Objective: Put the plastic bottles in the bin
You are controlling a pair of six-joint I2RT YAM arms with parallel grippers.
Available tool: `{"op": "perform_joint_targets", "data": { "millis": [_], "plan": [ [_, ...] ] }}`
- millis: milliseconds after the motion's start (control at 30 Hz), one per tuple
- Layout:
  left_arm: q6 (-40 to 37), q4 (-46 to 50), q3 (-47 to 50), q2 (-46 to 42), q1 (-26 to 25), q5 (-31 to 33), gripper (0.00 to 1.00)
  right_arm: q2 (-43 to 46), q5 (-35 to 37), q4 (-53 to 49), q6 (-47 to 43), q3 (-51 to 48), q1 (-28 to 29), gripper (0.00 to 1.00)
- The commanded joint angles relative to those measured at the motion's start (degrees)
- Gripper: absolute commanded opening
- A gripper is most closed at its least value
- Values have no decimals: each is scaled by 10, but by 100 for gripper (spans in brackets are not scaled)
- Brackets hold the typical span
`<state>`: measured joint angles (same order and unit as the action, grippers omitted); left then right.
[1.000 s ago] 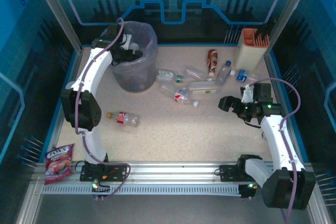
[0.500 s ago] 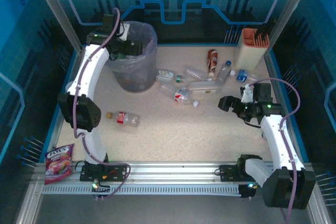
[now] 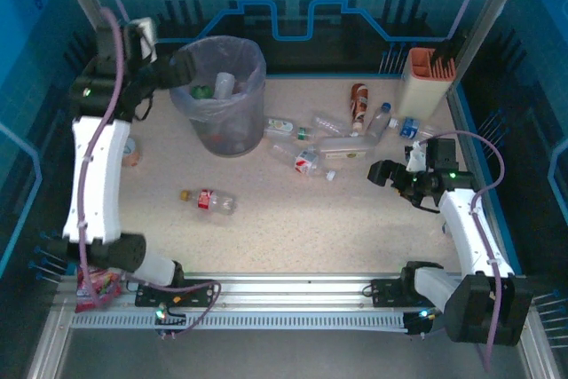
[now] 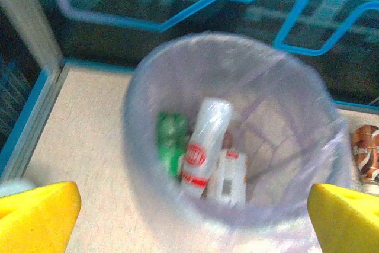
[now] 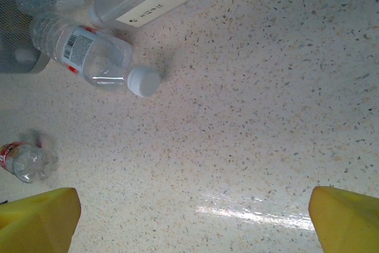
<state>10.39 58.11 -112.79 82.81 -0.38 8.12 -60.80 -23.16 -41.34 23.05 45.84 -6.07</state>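
Note:
The red-label bottle (image 3: 210,201) lies alone, apart from the cluster, so my open left gripper should keep heading toward the bottle's shoulder (image 3: 195,197) until both fingers straddle it.
The grey-lavender bin (image 3: 222,126) with its bag liner stands at the back left. Inside it lie a green bottle (image 4: 172,140), a clear bottle with a red label (image 4: 204,146) and a third clear one (image 4: 232,177). My left gripper (image 3: 185,73) hovers open and empty just left of the bin's rim (image 4: 192,220). Several plastic bottles (image 3: 315,144) lie in a cluster right of the bin, and one with a red label (image 3: 211,201) lies alone mid-left. My right gripper (image 3: 383,175) hangs open over bare table (image 5: 190,220), right of a white-capped bottle (image 5: 98,57).
A cream-and-orange holder (image 3: 424,82) stands at the back right. A brown bottle (image 3: 358,102) lies near it. A small paper cup (image 3: 130,150) sits by the left wall, and a red snack packet (image 3: 89,286) lies at the near left corner. Blue walls enclose the table.
My left arm has swung left and back, drawing its open gripper from above the bin to just outside its left rim. The right arm has barely moved.

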Motion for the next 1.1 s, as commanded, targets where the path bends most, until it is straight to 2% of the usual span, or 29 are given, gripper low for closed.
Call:
{"op": "perform_joint_targets", "data": {
  "millis": [0, 133, 233, 333, 433, 533, 767, 1067],
  "plan": [
    [88, 8, 129, -97, 49, -13, 99, -7, -12, 8, -5, 10, 1, 100],
    [164, -19, 288, -191, 103, -93, 99, -14, -18, 9, -8, 9, 2, 100],
    [242, -89, 431, -248, 121, -157, 99, -14, -19, 8, -11, 10, 4, 100],
    [367, -198, 581, -290, 114, -214, 99, -12, -14, 7, -11, 7, 5, 100],
    [467, -287, 698, -311, 72, -191, 99, -9, -9, 7, -6, 0, 6, 100],
    [516, -303, 740, -287, 31, -147, 99, -6, -8, 8, -1, -7, 7, 100],
    [644, -366, 805, -205, -51, -87, 99, 2, 7, 6, 3, -13, 10, 100],
    [702, -422, 826, -125, -58, -78, 98, 7, 16, 0, -2, -14, 10, 100]
  ]
}}
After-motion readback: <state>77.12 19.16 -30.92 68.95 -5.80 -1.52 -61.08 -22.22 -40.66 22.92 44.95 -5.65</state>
